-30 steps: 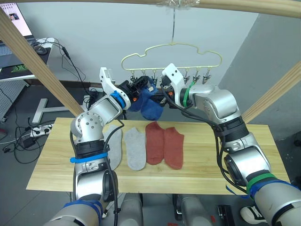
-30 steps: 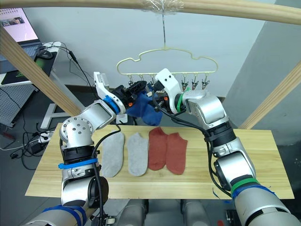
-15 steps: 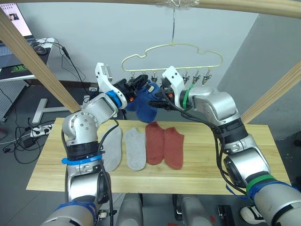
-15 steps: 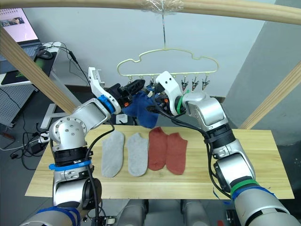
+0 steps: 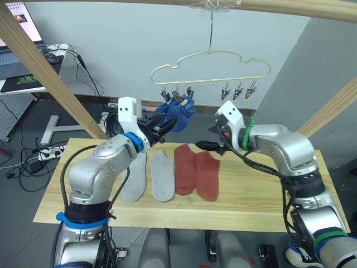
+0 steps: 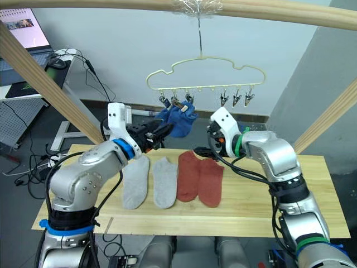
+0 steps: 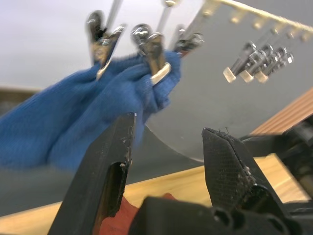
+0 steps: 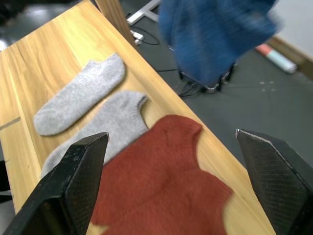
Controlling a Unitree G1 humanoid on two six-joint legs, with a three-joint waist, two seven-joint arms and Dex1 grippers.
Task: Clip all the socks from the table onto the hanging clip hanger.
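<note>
The metal clip (image 5: 189,91) is hanging by a thin wire, so the clip will swivel and turn the red sock with it when I clip that sock.
Two blue socks (image 5: 177,110) hang bunched from the left clips of the pale yellow clip hanger (image 5: 212,57). In the left wrist view the blue socks (image 7: 73,122) are pinched in the metal clips (image 7: 152,49). My left gripper (image 5: 162,126) is open and empty just below and left of them. My right gripper (image 5: 204,145) is open wide and empty, low over the red socks (image 5: 196,173). Two grey socks (image 5: 149,176) lie flat beside the red pair on the table (image 5: 256,192). In the right wrist view the red socks (image 8: 166,196) and grey socks (image 8: 83,95) lie below the fingers (image 8: 73,186).
Three free clips (image 5: 239,90) hang at the hanger's right end. Slanted wooden frame poles (image 5: 44,67) (image 5: 329,106) flank the table, and a crossbar holds the hook. A desk with a laptop (image 5: 17,50) stands back left, with cables on the floor.
My right gripper opened, let go at the clips and dropped down and right toward the table. My left gripper drew back and lower. The blue socks now hang free.
</note>
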